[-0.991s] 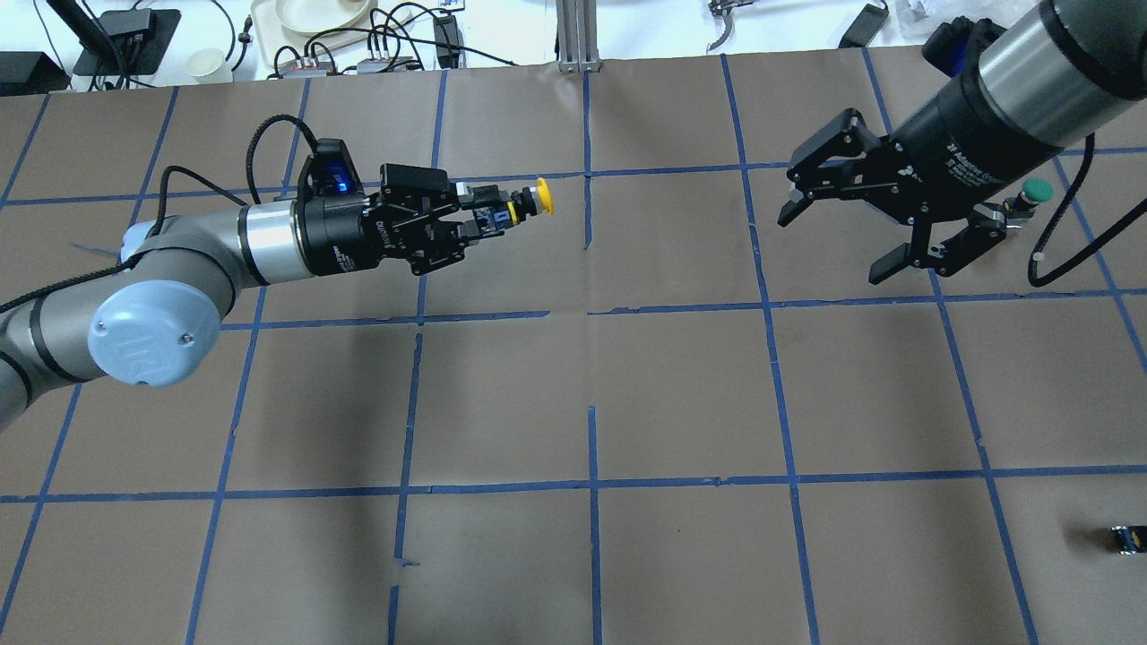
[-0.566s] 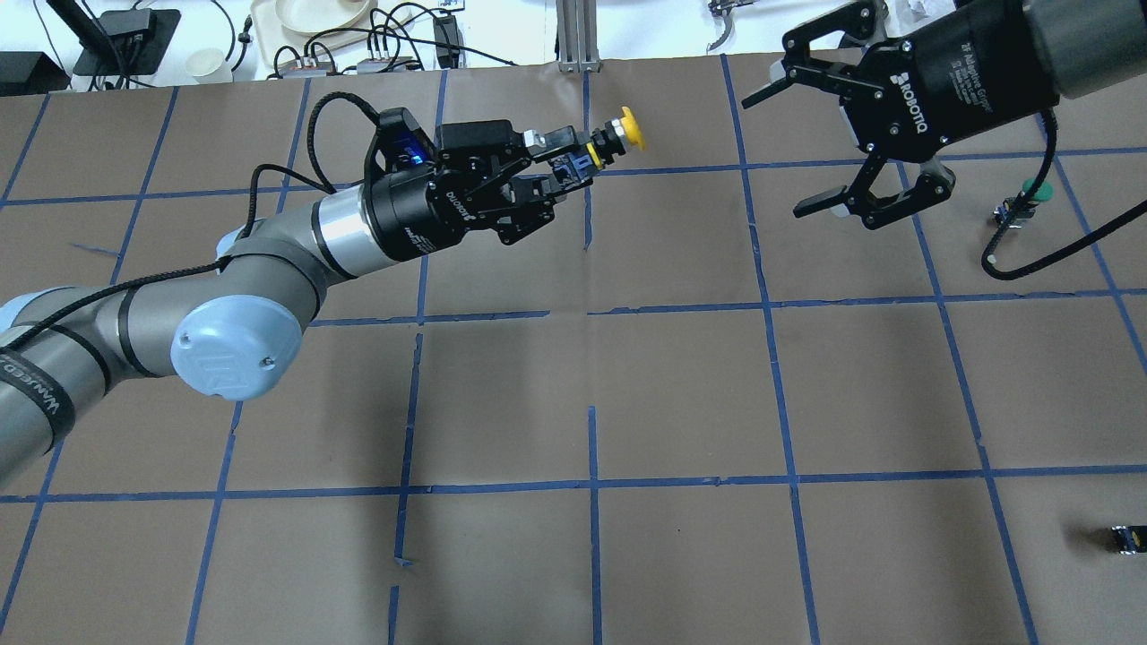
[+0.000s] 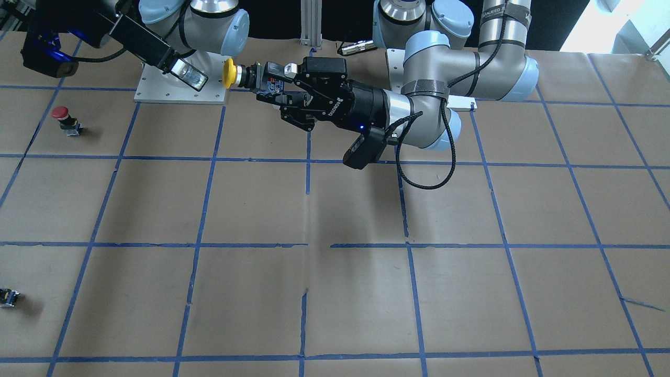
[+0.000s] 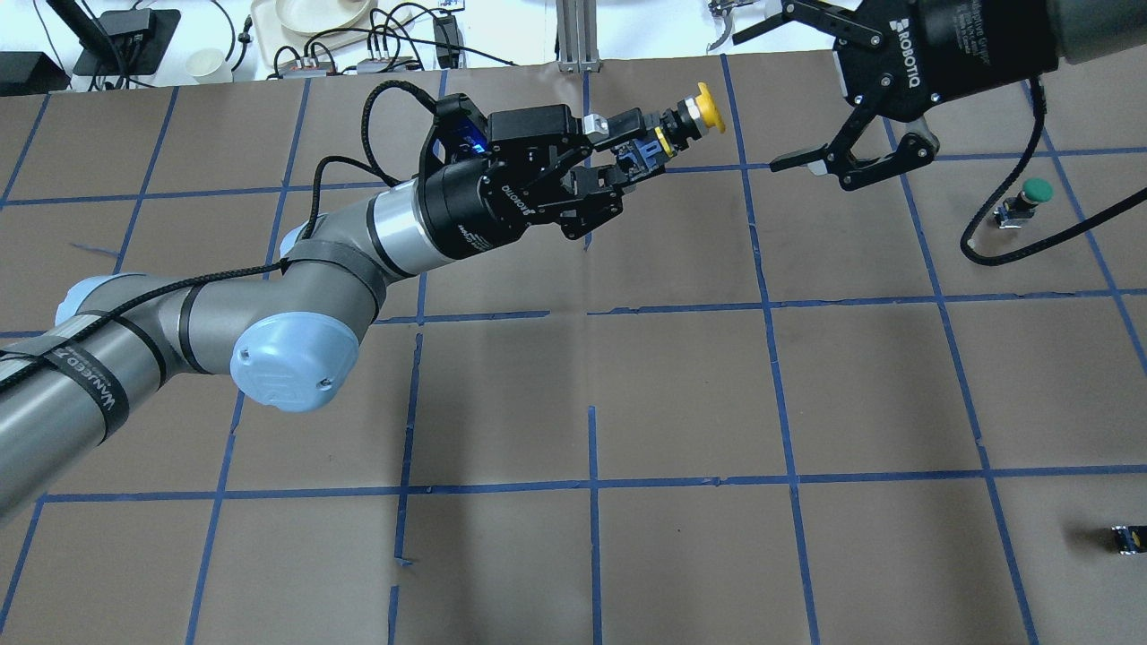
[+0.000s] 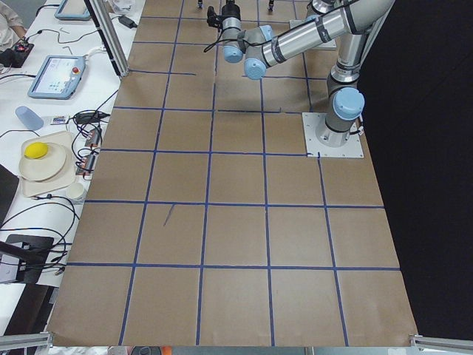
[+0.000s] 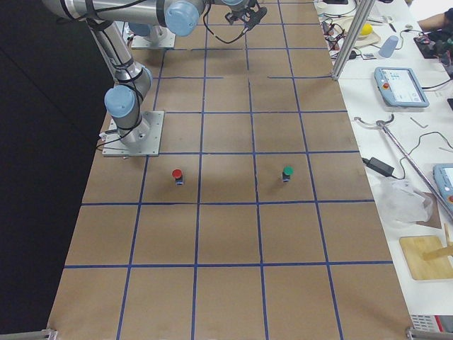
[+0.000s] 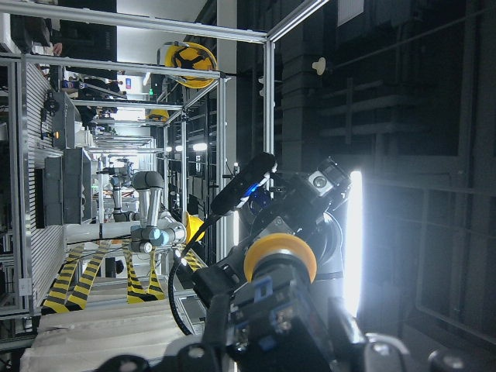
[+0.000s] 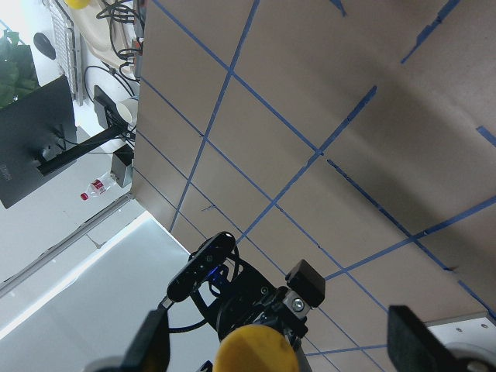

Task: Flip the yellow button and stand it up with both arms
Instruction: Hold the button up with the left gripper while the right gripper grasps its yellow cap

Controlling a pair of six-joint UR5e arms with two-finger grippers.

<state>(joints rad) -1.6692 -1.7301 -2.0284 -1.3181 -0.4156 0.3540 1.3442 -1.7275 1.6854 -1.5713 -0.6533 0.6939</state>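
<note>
The similar red-capped button [image 3: 67,121] is standing upright on its block end, so I expect the yellow button [image 3: 233,74] to stay upright with its cap up when I put it down.
My left gripper [image 4: 629,148] is shut on the black body of the yellow button [image 4: 702,107] and holds it level in the air over the far middle of the table. The cap points at my right gripper [image 4: 757,100], which is open a short gap away, with its jaws above and below the cap's line. In the front-facing view the cap [image 3: 228,73] is just beside a right finger [image 3: 186,73]. The right wrist view shows the cap [image 8: 256,350] between its two fingers [image 8: 415,335], not touched. The left wrist view shows the cap [image 7: 279,256] from behind.
A green-capped button [image 4: 1035,191] stands at the right. A red-capped button [image 3: 60,113] stands near the right arm's base. The red-capped button's body shows at the near right edge of the top view, its cap out of frame. Cables and a plate lie beyond the far edge [image 4: 314,18].
My left arm has swung the yellow button to the right and toward the far edge. My right gripper has moved toward the far edge and turned, still open. The gap between them has shrunk.
</note>
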